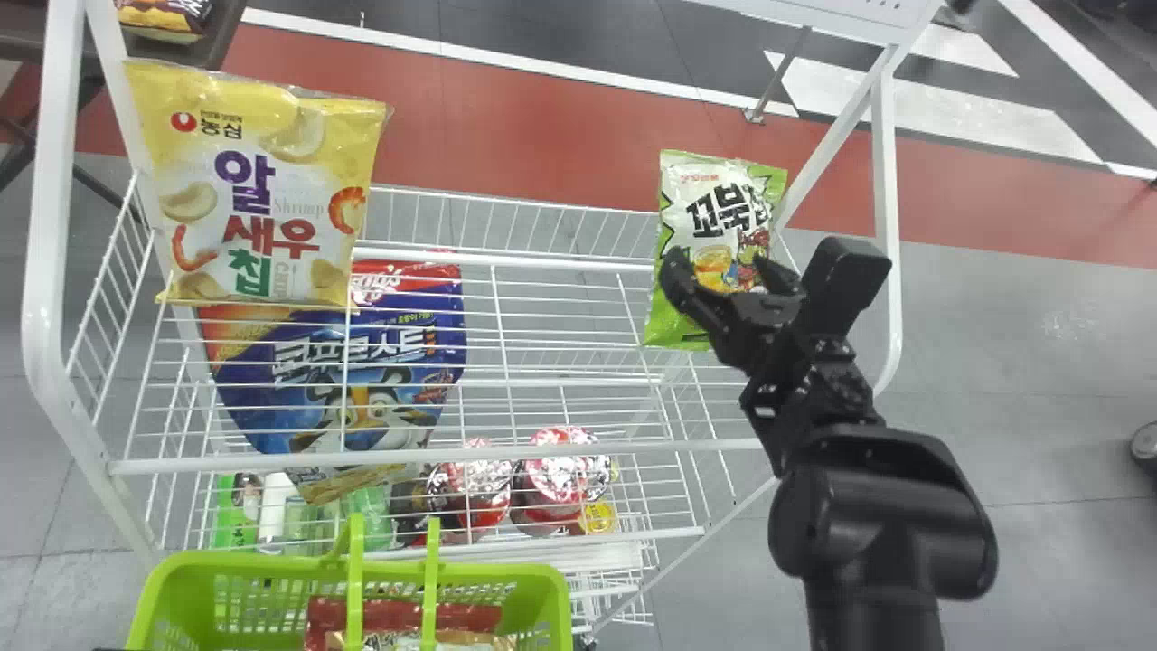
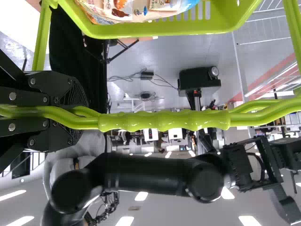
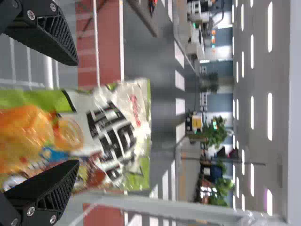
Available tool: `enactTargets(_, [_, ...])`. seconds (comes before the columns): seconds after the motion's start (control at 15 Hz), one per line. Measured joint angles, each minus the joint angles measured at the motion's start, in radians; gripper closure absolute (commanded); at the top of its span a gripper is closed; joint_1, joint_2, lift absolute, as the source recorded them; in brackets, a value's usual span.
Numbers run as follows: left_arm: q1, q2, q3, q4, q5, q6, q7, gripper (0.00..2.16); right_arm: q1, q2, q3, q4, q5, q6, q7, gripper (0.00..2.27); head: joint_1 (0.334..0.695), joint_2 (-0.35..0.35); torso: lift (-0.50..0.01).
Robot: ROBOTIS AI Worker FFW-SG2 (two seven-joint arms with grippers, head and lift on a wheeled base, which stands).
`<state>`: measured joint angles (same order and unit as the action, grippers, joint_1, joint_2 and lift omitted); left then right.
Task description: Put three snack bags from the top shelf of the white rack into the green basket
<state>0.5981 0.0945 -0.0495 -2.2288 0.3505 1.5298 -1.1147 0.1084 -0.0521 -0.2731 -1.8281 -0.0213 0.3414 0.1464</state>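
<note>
I expect the green-and-white snack bag (image 1: 710, 244) to pinch narrow in the middle and stay spread at the top when I lift it, because open fingers are on both sides of its shiny, wrinkled film (image 3: 106, 141).
On the white rack's (image 1: 506, 259) top shelf, a green-and-white snack bag (image 1: 714, 208) stands at the right and a yellow snack bag (image 1: 262, 190) at the left. My right gripper (image 1: 732, 276) is over the lower front of the green-and-white bag. In the right wrist view my right gripper (image 3: 75, 113) is open, its fingers apart on either side of that bag (image 3: 108, 136). The green basket (image 1: 244, 568) is at the bottom left with snack packs (image 1: 407, 617) inside. In the left wrist view my left gripper (image 2: 80, 115) is shut on the basket's handle (image 2: 164, 120).
A blue snack bag (image 1: 334, 380) and several red-lidded cups (image 1: 560, 475) lie on lower levels of the rack. White rack posts rise at the left (image 1: 50, 226) and right (image 1: 884, 181). A dark table with another snack pack (image 1: 167, 16) is at the back left.
</note>
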Motion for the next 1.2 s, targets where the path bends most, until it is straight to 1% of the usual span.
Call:
enactTargets(0.13, [-0.005,0.001,0.004,0.003,0.001,0.001,-0.002,2.15,-0.058,0.0,-0.019,0.081,0.038,-0.017,-0.01,0.08,0.695,-0.35,0.0])
enactTargets(0.2, [-0.009,0.001,0.004,0.005,0.001,0.002,-0.002,2.15,-0.088,-0.002,-0.032,0.122,0.044,-0.001,-0.001,0.19,0.695,-0.35,0.0])
enactTargets(0.27, [-0.013,0.001,0.004,0.008,0.001,0.003,-0.001,2.15,-0.109,-0.007,-0.044,0.148,0.045,0.022,0.009,0.41,0.695,-0.35,0.0])
enactTargets(0.33, [-0.017,0.001,0.002,0.009,0.0,0.006,0.002,2.15,-0.125,-0.012,-0.057,0.167,0.047,0.05,0.029,1.11,0.695,-0.35,0.0])
enactTargets(0.4, [-0.021,0.001,-0.001,0.01,0.0,0.01,0.006,2.15,-0.133,-0.015,-0.064,0.175,0.052,0.073,0.058,1.92,0.695,-0.35,0.0])
enactTargets(0.47, [-0.025,0.001,-0.003,0.011,-0.001,0.013,0.01,2.15,-0.137,-0.016,-0.068,0.177,0.06,0.105,0.085,2.1,0.695,-0.35,0.0])
enactTargets(0.6, [-0.03,0.001,-0.008,0.011,-0.002,0.015,0.015,2.15,-0.126,-0.016,-0.068,0.167,0.063,0.134,0.119,2.13,0.695,-0.35,0.0])
enactTargets(0.93, [-0.031,0.001,-0.007,0.012,0.0,0.019,0.013,2.15,-0.074,-0.008,-0.065,0.092,0.052,0.117,0.122,2.13,0.695,-0.35,0.0])
enactTargets(1.07, [-0.031,0.001,-0.005,0.01,0.0,0.02,0.013,2.15,-0.016,-0.006,-0.058,-0.004,0.028,0.166,0.122,2.13,0.695,-0.35,0.0])
enactTargets(1.2, [-0.034,0.001,-0.003,0.009,0.001,0.021,0.013,2.15,0.091,-0.002,-0.043,-0.174,-0.014,0.25,0.124,2.13,0.695,-0.35,0.0])
